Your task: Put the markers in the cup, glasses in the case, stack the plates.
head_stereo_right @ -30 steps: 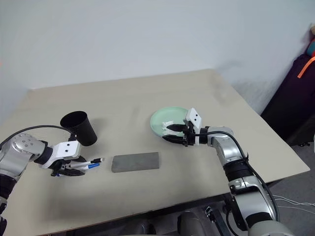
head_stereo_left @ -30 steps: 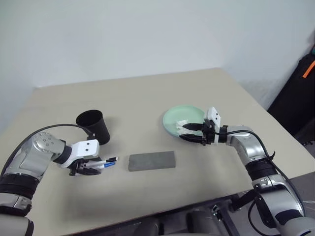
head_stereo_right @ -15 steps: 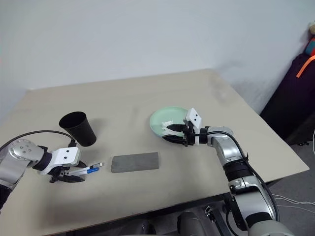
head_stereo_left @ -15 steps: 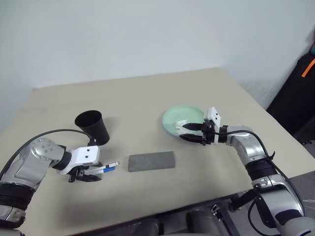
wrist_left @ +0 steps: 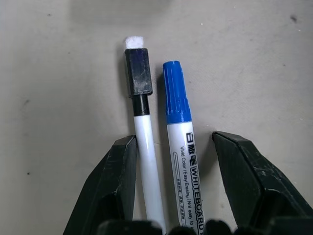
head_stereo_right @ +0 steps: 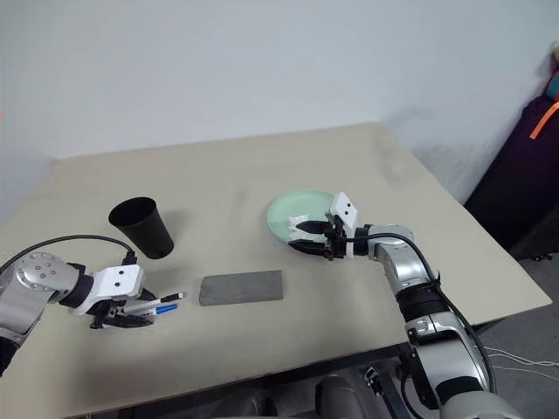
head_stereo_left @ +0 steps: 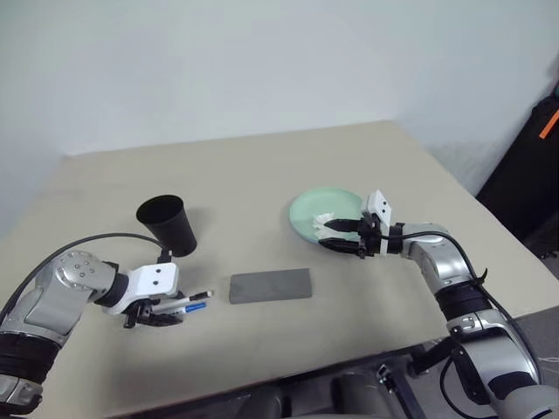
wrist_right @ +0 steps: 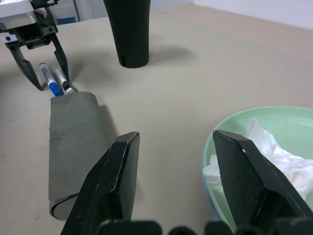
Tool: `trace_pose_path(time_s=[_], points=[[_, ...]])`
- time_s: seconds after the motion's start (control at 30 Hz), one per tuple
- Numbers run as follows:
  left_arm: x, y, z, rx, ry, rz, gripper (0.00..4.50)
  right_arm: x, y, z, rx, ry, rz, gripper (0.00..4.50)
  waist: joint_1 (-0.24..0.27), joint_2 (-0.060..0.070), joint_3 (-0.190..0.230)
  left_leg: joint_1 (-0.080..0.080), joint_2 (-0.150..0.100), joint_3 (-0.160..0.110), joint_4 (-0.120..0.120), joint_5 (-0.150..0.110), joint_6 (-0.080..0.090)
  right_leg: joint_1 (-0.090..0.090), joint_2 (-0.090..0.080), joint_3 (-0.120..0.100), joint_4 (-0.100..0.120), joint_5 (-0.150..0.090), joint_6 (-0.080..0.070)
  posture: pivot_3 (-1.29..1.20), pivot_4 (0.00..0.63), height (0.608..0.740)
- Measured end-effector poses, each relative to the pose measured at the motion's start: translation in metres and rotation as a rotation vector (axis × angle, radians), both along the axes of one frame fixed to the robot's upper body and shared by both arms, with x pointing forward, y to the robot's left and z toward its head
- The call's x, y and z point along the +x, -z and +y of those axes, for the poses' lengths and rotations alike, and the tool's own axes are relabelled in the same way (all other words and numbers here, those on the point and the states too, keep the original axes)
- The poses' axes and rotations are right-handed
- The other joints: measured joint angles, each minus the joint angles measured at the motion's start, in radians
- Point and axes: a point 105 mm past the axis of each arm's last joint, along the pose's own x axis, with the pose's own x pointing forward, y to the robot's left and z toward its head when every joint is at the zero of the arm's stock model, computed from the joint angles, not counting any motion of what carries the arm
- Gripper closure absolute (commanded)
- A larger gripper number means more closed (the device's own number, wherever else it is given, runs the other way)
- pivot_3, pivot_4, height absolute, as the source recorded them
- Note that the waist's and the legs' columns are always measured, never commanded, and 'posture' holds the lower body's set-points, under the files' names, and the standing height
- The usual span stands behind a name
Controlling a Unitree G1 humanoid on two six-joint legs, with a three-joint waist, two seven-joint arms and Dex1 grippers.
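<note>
I expect the blue-capped marker [wrist_left: 183,142] to come up by itself when I lift it and the black-capped one to stay behind, because a gap [wrist_left: 160,128] runs between the markers.
Two markers [wrist_left: 175,98], one blue-capped and one black-capped [wrist_left: 139,78], lie side by side on the table. My left gripper [head_stereo_left: 157,316] points down over them, open, with a finger on each side; the black-capped one touches one finger [wrist_left: 120,171]. The black cup [head_stereo_left: 168,225] stands upright just beyond. The grey case [head_stereo_left: 270,285] lies flat mid-table. My right gripper [head_stereo_left: 336,236] hovers open at the near rim of the pale green plate [head_stereo_left: 307,209], which holds a crumpled tissue [wrist_right: 274,156]. A light blue edge [wrist_right: 210,210] shows under that rim. The glasses are out of view.
The beige table [head_stereo_left: 262,175] stands against a pale wall, its right edge near my right arm. A dark bag with an orange strap [head_stereo_left: 534,161] stands on the floor at the far right.
My left arm has drawn back slightly toward the near edge, and the markers between its fingers lie a little nearer too. The right arm has kept still.
</note>
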Motion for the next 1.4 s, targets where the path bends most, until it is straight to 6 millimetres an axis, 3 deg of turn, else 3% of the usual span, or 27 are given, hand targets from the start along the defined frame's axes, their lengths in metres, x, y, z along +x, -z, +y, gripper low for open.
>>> trace_pose_path(time_s=[0.4,0.67,0.9,1.17,1.4], points=[[0.024,-0.008,0.001,0.008,-0.028,-0.106,1.96,0.0,0.001,0.0,-0.009,0.001,-0.001,1.92,-0.002,-0.002,0.0,0.0,0.002,0.001,0.002,0.004,-0.001,0.0,0.001,0.0,0.0,0.0,0.0,0.0,0.0,0.74],[0.016,-0.018,0.001,0.01,0.001,-0.054,1.96,-0.001,0.001,0.0,-0.009,-0.006,0.002,1.92,-0.002,-0.002,0.0,-0.001,0.001,0.0,-0.001,0.0,-0.001,-0.003,0.001,0.0,0.0,0.0,0.0,0.0,0.0,0.74],[0.006,-0.012,-0.005,0.008,0.013,-0.012,1.96,-0.004,0.002,0.001,-0.014,-0.025,0.021,1.92,-0.001,-0.003,0.0,-0.002,0.001,0.0,-0.001,0.0,0.0,-0.002,0.001,0.0,-0.001,0.0,0.0,0.0,0.0,0.74],[0.002,-0.007,-0.009,0.01,0.01,-0.007,1.96,-0.016,-0.016,-0.001,0.008,-0.108,0.049,1.92,-0.002,-0.003,0.0,-0.001,0.002,0.0,-0.001,0.0,0.0,-0.002,0.001,0.0,0.0,0.0,0.0,0.0,0.0,0.74],[-0.002,-0.003,-0.009,0.008,0.003,0.01,1.96,-0.018,-0.018,-0.002,0.007,-0.117,0.062,1.92,-0.002,-0.003,0.0,-0.001,0.001,0.001,-0.001,0.0,0.0,-0.002,0.001,0.0,-0.001,0.0,0.0,0.0,0.0,0.74]])
